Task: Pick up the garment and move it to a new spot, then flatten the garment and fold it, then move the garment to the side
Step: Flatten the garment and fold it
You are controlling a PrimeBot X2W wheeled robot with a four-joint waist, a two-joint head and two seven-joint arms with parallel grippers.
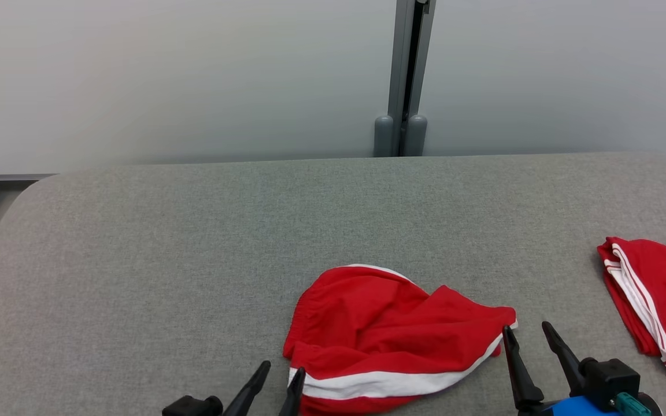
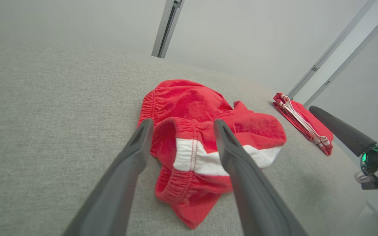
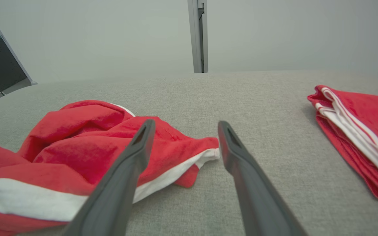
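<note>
My grippers will lift both ends, and the red shorts (image 1: 386,333) will hang down below the white stripe (image 1: 384,383), because it runs from the waistband corner to the hem tip.
A crumpled pair of red shorts with a white stripe (image 1: 391,335) (image 2: 202,131) (image 3: 87,147) lies near the front middle of the grey table. My left gripper (image 1: 282,370) (image 2: 182,126) is open, its fingers straddling the shorts' elastic waistband corner from just above. At the shorts' right corner my right gripper (image 1: 528,330) (image 3: 184,126) is also open, and its left finger hangs over the white hem tip. Nothing is held.
A second red garment with white stripes (image 1: 654,300) (image 2: 302,123) (image 3: 359,131) lies folded at the table's right edge. The grey fabric table (image 1: 194,248) spreads wide to the left and back. A grey post (image 1: 405,81) stands behind the table.
</note>
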